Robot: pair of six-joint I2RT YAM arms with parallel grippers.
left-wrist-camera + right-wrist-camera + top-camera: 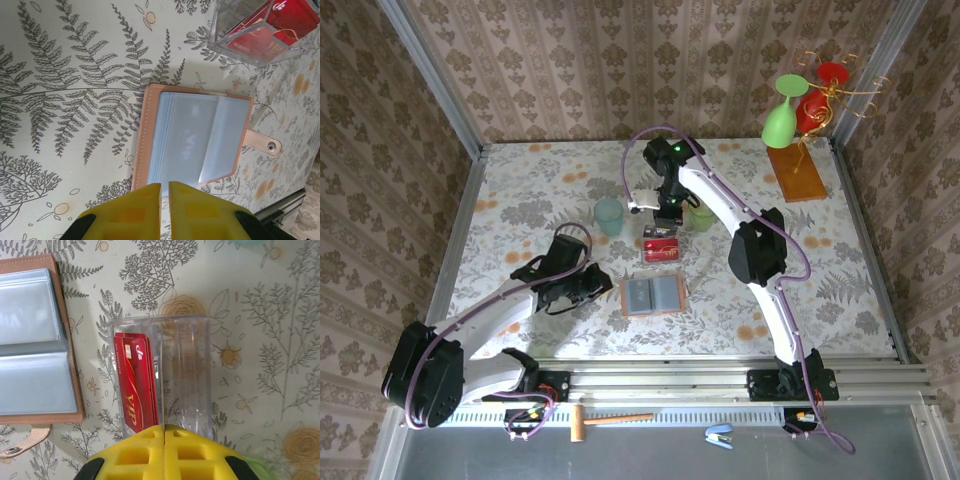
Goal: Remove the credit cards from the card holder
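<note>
The robot's right hand should now lower the thin card (163, 399) until it sits inside, then let go, because the card runs edge-on along the empty compartment (187, 372), clear of the red credit cards.
The card holder (651, 295) lies open and flat on the table, tan with pale grey-blue pockets (200, 135), (30, 340). Just behind it stands a clear plastic box (185, 365) with red credit cards (134, 380), (270, 30), (661, 245) upright inside. My right gripper (164, 426), (665, 222) hangs over the box, shut on a thin card seen edge-on that reaches down beside the red ones. My left gripper (164, 184), (603, 285) sits at the holder's left edge, its fingers almost together and nothing between them.
A teal cup (609, 215) and a green cup (701, 218) stand either side of the right wrist. A stand with green and red glasses (800, 110) on a wooden base (797, 172) fills the back right corner. A hammer (605, 420) lies in front of the rail.
</note>
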